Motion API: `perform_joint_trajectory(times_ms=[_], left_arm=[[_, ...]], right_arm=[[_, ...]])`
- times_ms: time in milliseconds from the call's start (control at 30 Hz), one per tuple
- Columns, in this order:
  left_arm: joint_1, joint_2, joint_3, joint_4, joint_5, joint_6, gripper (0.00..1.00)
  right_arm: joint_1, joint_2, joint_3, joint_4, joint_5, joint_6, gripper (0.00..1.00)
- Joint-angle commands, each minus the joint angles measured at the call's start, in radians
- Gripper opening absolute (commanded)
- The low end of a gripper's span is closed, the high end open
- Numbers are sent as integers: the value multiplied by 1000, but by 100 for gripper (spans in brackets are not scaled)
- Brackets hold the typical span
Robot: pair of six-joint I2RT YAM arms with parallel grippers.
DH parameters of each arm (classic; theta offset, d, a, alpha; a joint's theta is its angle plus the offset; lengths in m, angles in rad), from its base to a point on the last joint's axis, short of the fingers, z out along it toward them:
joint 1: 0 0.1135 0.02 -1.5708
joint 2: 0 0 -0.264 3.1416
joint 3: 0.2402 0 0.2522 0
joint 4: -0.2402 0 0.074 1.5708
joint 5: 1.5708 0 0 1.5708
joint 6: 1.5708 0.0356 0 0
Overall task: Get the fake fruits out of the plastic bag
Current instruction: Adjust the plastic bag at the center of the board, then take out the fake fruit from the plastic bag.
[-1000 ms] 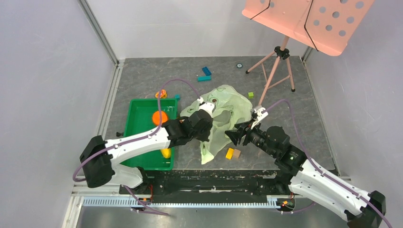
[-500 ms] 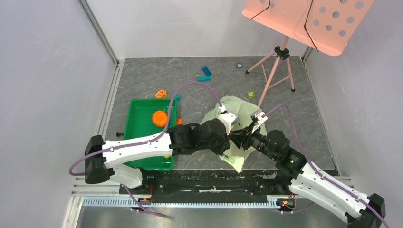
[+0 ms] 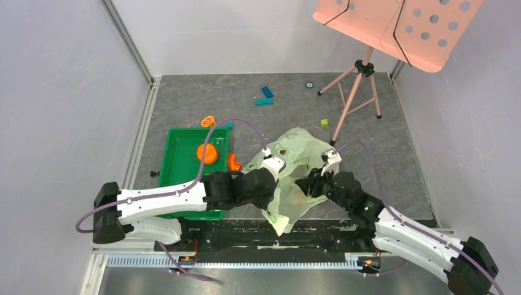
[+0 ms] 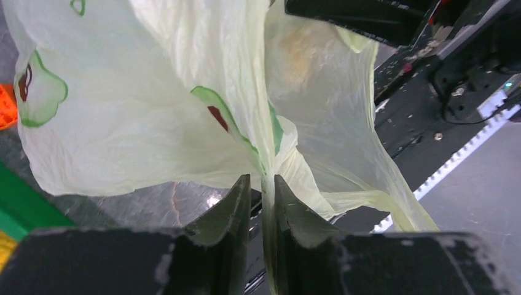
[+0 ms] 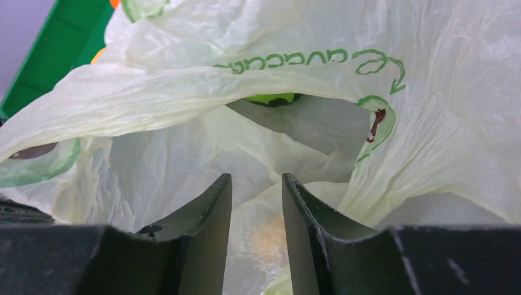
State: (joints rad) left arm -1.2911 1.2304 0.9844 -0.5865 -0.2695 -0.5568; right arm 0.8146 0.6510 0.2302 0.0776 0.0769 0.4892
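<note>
The green fruit (image 5: 273,99) is deep under the bag's top layer, so next I pinch the bag's side (image 3: 255,162) near the tray with my left gripper while my right gripper reaches in.
The pale green plastic bag (image 3: 295,153) lies crumpled between both grippers, its tail hanging over the near edge. My left gripper (image 3: 276,187) stands open by a narrow gap (image 4: 262,181); a twisted fold of the bag (image 4: 153,123) runs between the fingers, against the right one only. My right gripper (image 3: 304,185) presses into the bag from the right and is part open with nothing between its fingers; beyond their tips, a block under the bag (image 5: 307,37) shows as an orange tint. One round orange fruit (image 3: 207,153) sits in the tray. Something bright green (image 5: 270,98) shows through a gap in the bag.
The green tray (image 3: 178,138) stands left of the bag. A flat orange curved piece (image 3: 234,163) lies beside it and an orange slice (image 3: 208,121) behind it. Blue blocks (image 3: 265,96), a small green block (image 3: 324,123) and a pink stand's tripod (image 3: 353,92) are at the back.
My left gripper pulled the bag toward the near edge, then its jaws eased slightly apart. My right gripper pushed into the bag and narrowed. The bag now covers the blocks near the front.
</note>
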Motion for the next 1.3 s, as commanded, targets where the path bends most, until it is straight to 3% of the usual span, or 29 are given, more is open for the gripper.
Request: perform_joint_trajectory(times_ms=[0, 133, 267, 367, 567, 667, 800, 867, 1100, 1267], left_arm=[[-1, -36, -30, -16, -62, -56, 28], [-2, -34, -43, -16, -68, -61, 34], [-2, -36, -30, -22, -54, -53, 64], [-1, -67, 6, -45, -53, -29, 75], [35, -175, 108, -49, -22, 33, 87], [140, -208, 133, -12, 19, 51, 89], [436, -182, 58, 154, 248, 10, 85], [510, -114, 46, 206, 297, 3, 82], [576, 140, 51, 340, 327, -32, 75], [606, 217, 24, 372, 278, -72, 73]], right_arm=[[3, 80, -40, 214, 37, 100, 39], [3, 195, -60, 379, 67, 169, 41], [3, 299, -46, 487, 86, 194, 50], [3, 338, -38, 530, 112, 197, 57], [2, 381, -29, 582, 124, 195, 73], [3, 399, -32, 601, 123, 199, 77], [3, 418, -35, 626, 119, 205, 81], [3, 423, -34, 634, 111, 205, 83], [4, 448, -29, 652, 103, 202, 92], [3, 488, -11, 660, 110, 200, 98]])
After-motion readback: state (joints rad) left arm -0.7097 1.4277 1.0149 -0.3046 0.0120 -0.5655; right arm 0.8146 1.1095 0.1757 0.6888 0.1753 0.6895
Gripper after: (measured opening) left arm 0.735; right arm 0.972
